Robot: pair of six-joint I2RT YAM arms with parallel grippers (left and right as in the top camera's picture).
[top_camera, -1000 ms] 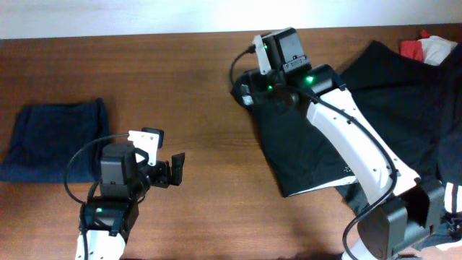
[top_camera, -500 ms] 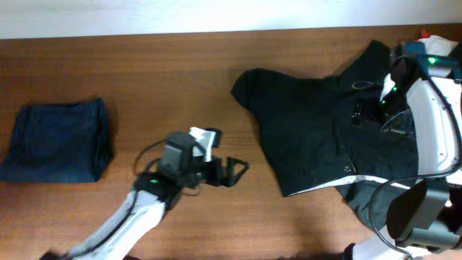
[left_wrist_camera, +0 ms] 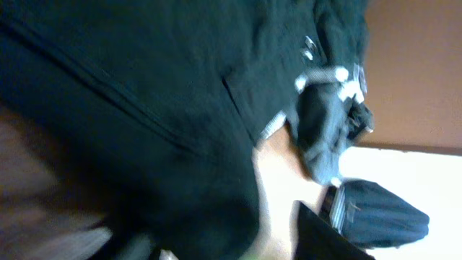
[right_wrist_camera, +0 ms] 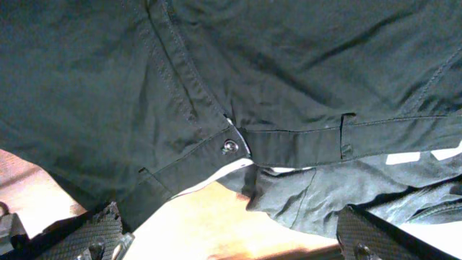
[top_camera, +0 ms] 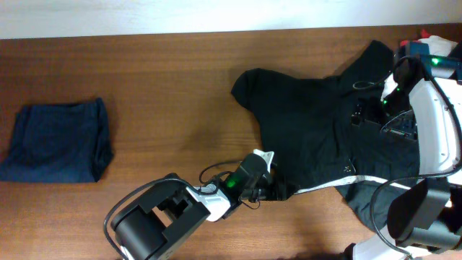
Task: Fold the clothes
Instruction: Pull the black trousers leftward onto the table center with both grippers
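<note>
The black garment is on top of the dark fabric [top_camera: 367,198] with white letters, so next I pull the garment clear with my left gripper first. My right gripper should then take the garment's far corner.
A black garment [top_camera: 310,123] lies spread out on the right half of the wooden table [top_camera: 166,79]. My left gripper [top_camera: 278,190] is at its lower left corner, by the white-trimmed hem. In the left wrist view the black cloth [left_wrist_camera: 144,108] fills the blurred space beside one dark finger [left_wrist_camera: 317,235], so the jaws' state is unclear. My right gripper [top_camera: 375,119] hovers over the garment's right part. Its fingers [right_wrist_camera: 94,235] stand wide apart and open above the waistband and a snap button [right_wrist_camera: 229,146]. A folded navy garment [top_camera: 56,141] rests at the far left.
More clothes, red and white [top_camera: 426,47], are piled at the table's back right corner. Further dark fabric with white letters lies near the right edge beside the right arm's base.
My left arm has swept right across the table to the black garment's lower corner, and its jaws have narrowed. The right arm left the garment's top left earlier and now holds still.
</note>
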